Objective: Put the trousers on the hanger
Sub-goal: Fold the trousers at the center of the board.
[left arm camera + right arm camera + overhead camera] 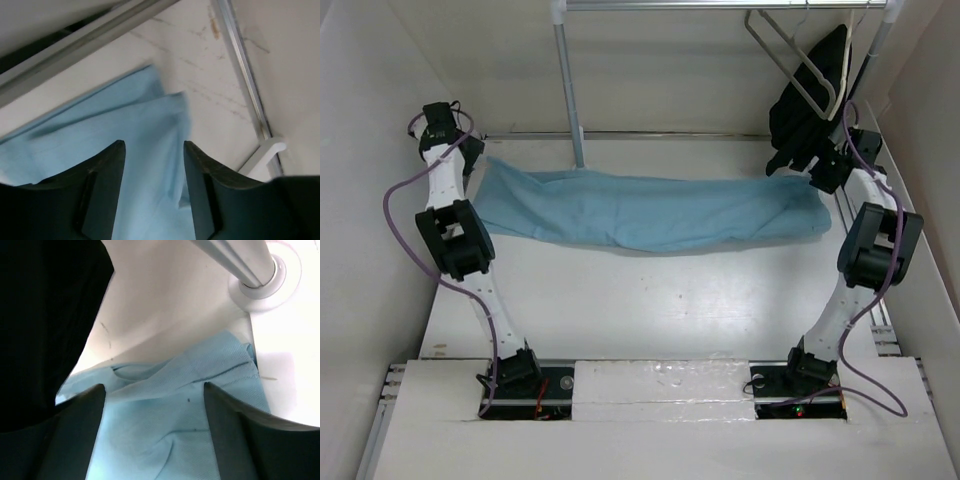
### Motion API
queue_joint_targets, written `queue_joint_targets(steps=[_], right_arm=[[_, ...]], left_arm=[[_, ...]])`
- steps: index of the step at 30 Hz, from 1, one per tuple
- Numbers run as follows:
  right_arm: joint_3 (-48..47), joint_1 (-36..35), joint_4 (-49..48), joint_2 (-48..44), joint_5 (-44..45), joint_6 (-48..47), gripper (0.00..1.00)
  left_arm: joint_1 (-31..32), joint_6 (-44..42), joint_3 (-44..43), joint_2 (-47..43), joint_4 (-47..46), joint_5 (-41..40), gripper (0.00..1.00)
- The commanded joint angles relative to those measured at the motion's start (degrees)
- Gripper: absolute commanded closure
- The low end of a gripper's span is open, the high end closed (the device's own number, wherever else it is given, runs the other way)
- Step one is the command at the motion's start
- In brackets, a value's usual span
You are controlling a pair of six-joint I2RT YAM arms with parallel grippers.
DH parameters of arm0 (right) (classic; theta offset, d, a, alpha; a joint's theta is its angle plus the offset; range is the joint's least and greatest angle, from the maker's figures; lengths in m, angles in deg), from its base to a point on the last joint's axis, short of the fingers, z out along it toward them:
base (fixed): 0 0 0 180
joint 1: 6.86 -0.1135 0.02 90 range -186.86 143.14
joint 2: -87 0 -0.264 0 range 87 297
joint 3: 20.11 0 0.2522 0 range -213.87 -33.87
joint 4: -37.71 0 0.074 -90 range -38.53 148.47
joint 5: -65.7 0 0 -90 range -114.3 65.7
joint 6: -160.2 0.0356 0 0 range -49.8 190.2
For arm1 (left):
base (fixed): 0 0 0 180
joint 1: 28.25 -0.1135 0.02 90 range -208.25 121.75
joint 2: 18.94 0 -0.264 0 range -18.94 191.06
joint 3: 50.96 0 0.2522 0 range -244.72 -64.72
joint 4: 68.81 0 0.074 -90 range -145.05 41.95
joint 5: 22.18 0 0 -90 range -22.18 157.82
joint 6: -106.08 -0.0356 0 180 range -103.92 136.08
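Note:
I should even out the trousers' near corner [490, 224] with my left gripper before hanging them, as their upper layer stops short of the lower layer's edge [148, 82] by that gripper.
The light blue trousers [650, 212] lie spread lengthwise across the far part of the table. My left gripper [470, 152] hovers at their left end, open, with blue cloth [150, 130] below the gap between its fingers [154, 150]. My right gripper [823, 172] is at their right end, open, over rumpled blue cloth [165, 410] with its fingers wide apart [154, 390]. Neither gripper holds the cloth. A thin grey hanger [782, 58] hangs from the rail at the top right, in front of a black garment.
A black garment [812, 100] hangs by the right gripper and fills the left of the right wrist view [45, 315]. A rail pole [570, 90] stands behind the trousers; another pole's base [262, 275] is near the right end. White walls close in on both sides.

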Motion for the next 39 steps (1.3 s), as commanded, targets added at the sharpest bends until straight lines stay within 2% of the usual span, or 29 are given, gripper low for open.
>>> queue_joint_targets(steps=[1, 2, 4, 7, 8, 9, 10, 12, 15, 17, 20, 21, 24, 28, 31, 33, 39], right_arm=[[-0.4, -0.5, -1.7, -7.4, -0.1, -3.1, 0.14], [1.2, -0.5, -1.4, -9.1, -0.1, -3.5, 0.10], [8.2, -0.5, -2.5, -12.9, 0.6, -3.7, 0.10], [16.3, -0.5, -6.7, -21.2, 1.5, -2.2, 0.35], [20.2, -1.0, -6.8, -24.2, 1.8, -1.7, 0.75], [22.0, -1.0, -6.7, -25.9, 2.1, -1.7, 0.93], [23.7, -1.0, -6.9, -27.3, 2.1, -2.0, 1.00], [28.0, -1.7, -6.7, -31.9, 2.5, -3.0, 1.00], [33.3, -2.2, -6.8, -37.2, 2.3, -3.9, 1.00], [34.9, -2.2, -6.6, -38.8, 0.7, -4.4, 0.86], [37.6, -4.1, -5.8, -40.8, -3.3, -6.1, 0.78], [38.1, -4.1, -5.8, -40.8, -3.3, -6.7, 0.77], [39.3, -7.0, -4.1, -42.4, -3.8, -9.0, 0.80], [42.5, -9.3, -5.1, -44.4, -3.3, -9.2, 0.88], [43.1, -9.9, -4.5, -44.3, -3.1, -10.3, 0.98], [43.2, -10.5, -4.4, -44.0, -2.9, -10.8, 0.98], [42.2, -11.0, -3.9, -43.5, -2.6, -11.6, 0.98]], left_arm=[[-2.1, -3.6, 6.8, -11.4, 0.0, -1.9, 0.52], [-2.1, -4.2, 8.9, -14.7, 0.6, -6.0, 0.49], [-2.8, -4.0, 17.1, -17.5, 2.1, -7.8, 0.48], [-3.7, -0.5, 31.3, -23.0, -0.6, -4.3, 0.54], [-5.0, 0.6, 34.8, -25.0, -2.3, -0.8, 0.54], [-5.8, 1.7, 42.5, -25.6, -4.2, 1.4, 0.54], [-6.8, 2.7, 45.9, -26.3, -9.0, 5.5, 0.55], [-9.7, 4.3, 53.2, -27.4, -13.0, 12.0, 0.55], [-10.5, 2.5, 55.4, -27.2, -17.8, 13.1, 0.54], [-10.5, 1.6, 55.2, -26.5, -18.4, 13.3, 0.53], [-10.5, 2.1, 52.7, -23.3, -17.9, 14.6, 0.54], [-10.5, 1.9, 52.6, -23.3, -17.9, 14.6, 0.54], [-10.5, 2.2, 53.1, -23.9, -20.1, 16.9, 0.67], [-10.5, 2.6, 53.3, -27.4, -23.0, 14.4, 0.68], [-10.5, 2.8, 49.9, -24.9, -22.0, 14.4, 0.70], [-10.5, 3.1, 46.6, -22.9, -20.7, 14.0, 0.74], [-10.5, 2.8, 40.1, -17.4, -16.9, 10.9, 0.74]])
